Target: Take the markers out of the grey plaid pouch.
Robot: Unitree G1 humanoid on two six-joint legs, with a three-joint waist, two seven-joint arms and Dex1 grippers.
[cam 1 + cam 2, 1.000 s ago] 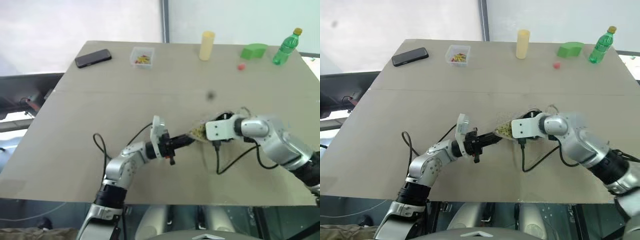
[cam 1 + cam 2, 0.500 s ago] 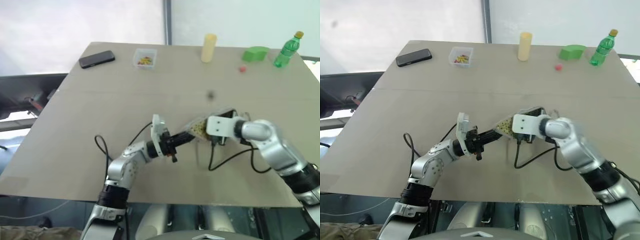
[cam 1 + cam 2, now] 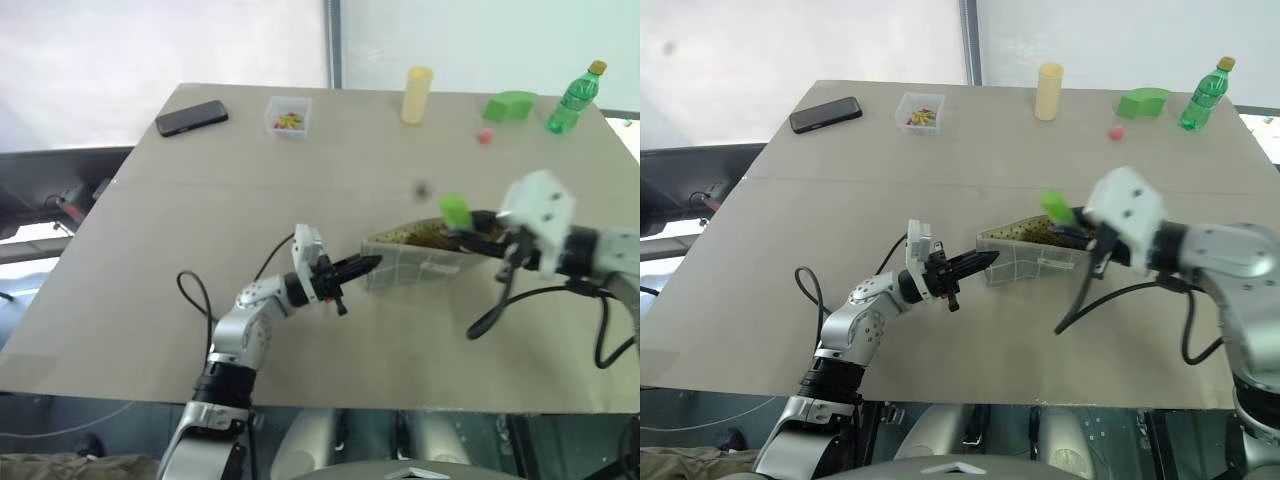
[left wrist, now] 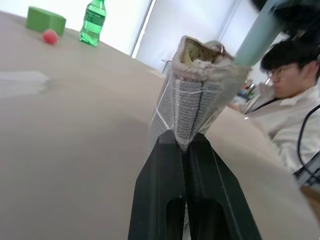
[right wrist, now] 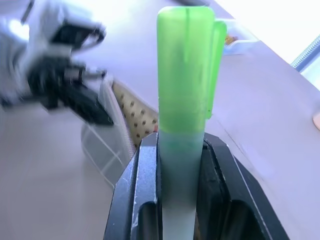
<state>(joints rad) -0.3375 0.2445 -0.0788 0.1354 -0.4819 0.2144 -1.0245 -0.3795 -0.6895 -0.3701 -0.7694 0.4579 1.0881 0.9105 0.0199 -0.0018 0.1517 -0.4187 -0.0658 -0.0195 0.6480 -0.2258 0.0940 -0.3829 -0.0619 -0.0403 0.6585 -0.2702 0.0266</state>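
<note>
The green marker (image 3: 455, 212) is above the pouch's opening and the tabletop (image 3: 530, 279) beside the pouch is empty, so the robot's right gripper should keep going there and release the marker.
The grey plaid pouch (image 3: 410, 262) hangs just above the table's middle with its mouth open upward and a dotted lining showing. My left gripper (image 3: 365, 263) is shut on the pouch's near end, and in the left wrist view its fingers (image 4: 165, 165) pinch the fabric (image 4: 192, 100). A bright green marker (image 3: 455, 211) stands up above the pouch's far end. My right gripper (image 3: 1085, 232) is shut on its pale barrel, the green cap (image 5: 184, 70) rising past the fingers (image 5: 147, 155).
Along the far edge stand a black phone (image 3: 190, 117), a small clear box (image 3: 287, 115), a yellow cylinder (image 3: 415, 94), a green block (image 3: 508, 105), a red ball (image 3: 484, 137) and a green bottle (image 3: 573, 97). A seated person (image 4: 285, 100) is beyond the table.
My right gripper has closed, risen and drawn back to the right, pulling the green marker up out of the pouch. The left gripper kept its hold, and the pouch now stretches out between them.
</note>
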